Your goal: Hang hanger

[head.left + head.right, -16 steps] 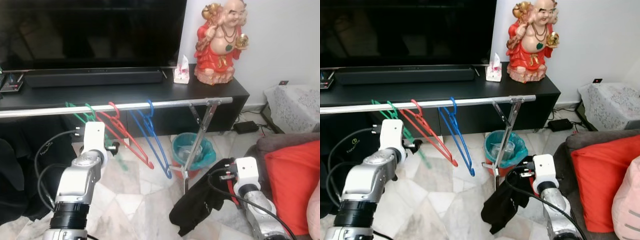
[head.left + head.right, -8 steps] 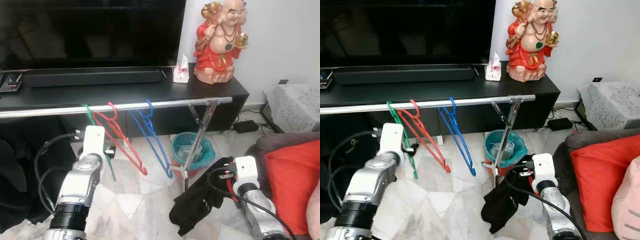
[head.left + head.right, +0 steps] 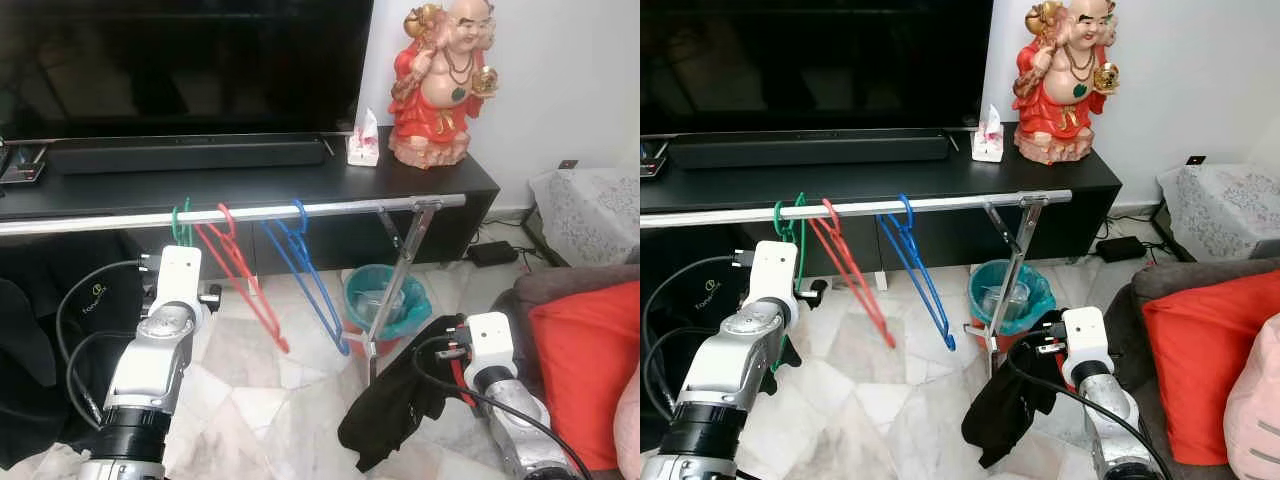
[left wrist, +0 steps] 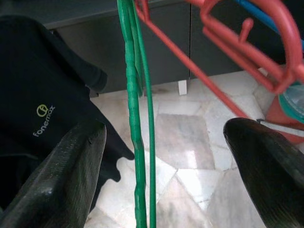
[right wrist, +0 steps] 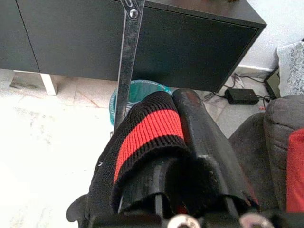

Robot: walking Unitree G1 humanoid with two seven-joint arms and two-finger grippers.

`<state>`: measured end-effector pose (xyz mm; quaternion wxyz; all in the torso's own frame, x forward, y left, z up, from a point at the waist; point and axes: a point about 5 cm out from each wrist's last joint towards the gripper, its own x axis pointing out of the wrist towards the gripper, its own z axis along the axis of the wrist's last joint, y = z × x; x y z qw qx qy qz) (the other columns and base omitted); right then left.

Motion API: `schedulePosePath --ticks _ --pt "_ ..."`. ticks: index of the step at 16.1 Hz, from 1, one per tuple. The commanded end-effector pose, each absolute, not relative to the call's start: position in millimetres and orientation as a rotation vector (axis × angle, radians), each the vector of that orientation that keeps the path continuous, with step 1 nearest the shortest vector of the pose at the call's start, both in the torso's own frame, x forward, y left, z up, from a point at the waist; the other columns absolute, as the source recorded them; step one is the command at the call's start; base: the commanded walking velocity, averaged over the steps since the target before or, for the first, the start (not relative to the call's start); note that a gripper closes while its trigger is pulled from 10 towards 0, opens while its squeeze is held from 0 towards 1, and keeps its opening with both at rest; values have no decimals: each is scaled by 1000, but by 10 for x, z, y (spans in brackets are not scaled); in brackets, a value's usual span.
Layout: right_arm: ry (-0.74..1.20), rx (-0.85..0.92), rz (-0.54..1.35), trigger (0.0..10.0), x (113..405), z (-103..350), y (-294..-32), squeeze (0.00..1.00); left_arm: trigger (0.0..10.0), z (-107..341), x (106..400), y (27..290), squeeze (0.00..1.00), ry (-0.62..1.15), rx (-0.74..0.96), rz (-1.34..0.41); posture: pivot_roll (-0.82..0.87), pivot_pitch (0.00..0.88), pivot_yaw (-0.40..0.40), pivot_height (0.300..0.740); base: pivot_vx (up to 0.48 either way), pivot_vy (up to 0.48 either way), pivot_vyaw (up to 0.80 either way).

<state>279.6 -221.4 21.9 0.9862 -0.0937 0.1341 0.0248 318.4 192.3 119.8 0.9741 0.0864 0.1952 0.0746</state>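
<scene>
The green hanger (image 3: 182, 225) is separated from the red hanger by a gap (image 4: 165, 66), so the green hanger will leave the rail by itself when I lift it.
A green hanger (image 4: 135, 142) hangs edge-on from the silver rail (image 3: 320, 208), close beside a red hanger (image 3: 245, 285) and a blue hanger (image 3: 312, 290). My left gripper (image 4: 166, 128) is open, its two black fingers (image 4: 66, 175) wide apart on either side of the green hanger without touching it. The left arm (image 3: 160, 340) stands just below the rail. Low on the right, my right gripper (image 5: 185, 114) is shut on a black garment with a red stripe (image 3: 395, 410), which droops toward the floor.
The rail's folding leg (image 3: 395, 285) stands by a teal bin (image 3: 385, 300). Behind it is a black TV cabinet (image 3: 440, 180) with a TV, a soundbar and a red statue (image 3: 435, 85). Dark clothes (image 3: 40, 330) hang at left. A sofa with a red cushion (image 3: 585, 365) is at right.
The green hanger has turned in place on the rail, from spread and tilted to straight and edge-on beside the red one. My left arm has shifted slightly left. The right arm is unchanged.
</scene>
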Motion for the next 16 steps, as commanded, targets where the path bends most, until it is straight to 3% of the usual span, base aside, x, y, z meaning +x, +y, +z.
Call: schedulePosePath --ticks 1,14,15,16 --pt "269 -184 48 10000 2819 235 -2225 0 10000 1200 3224 1916 0 375 181 150 109 0 -87 740 0 0 0" --pt "264 -184 48 10000 2815 244 -2235 0 9765 1005 3493 1787 0 288 140 129 84 0 -85 740 0 0 0" --pt "262 -185 45 10000 2812 248 -2247 0 2000 1006 3502 1789 0 281 139 143 84 0 -86 740 0 0 0" --pt "262 -186 43 10000 2811 250 -2254 0 0 1001 3516 1780 0 273 130 155 84 0 -88 740 0 0 0"
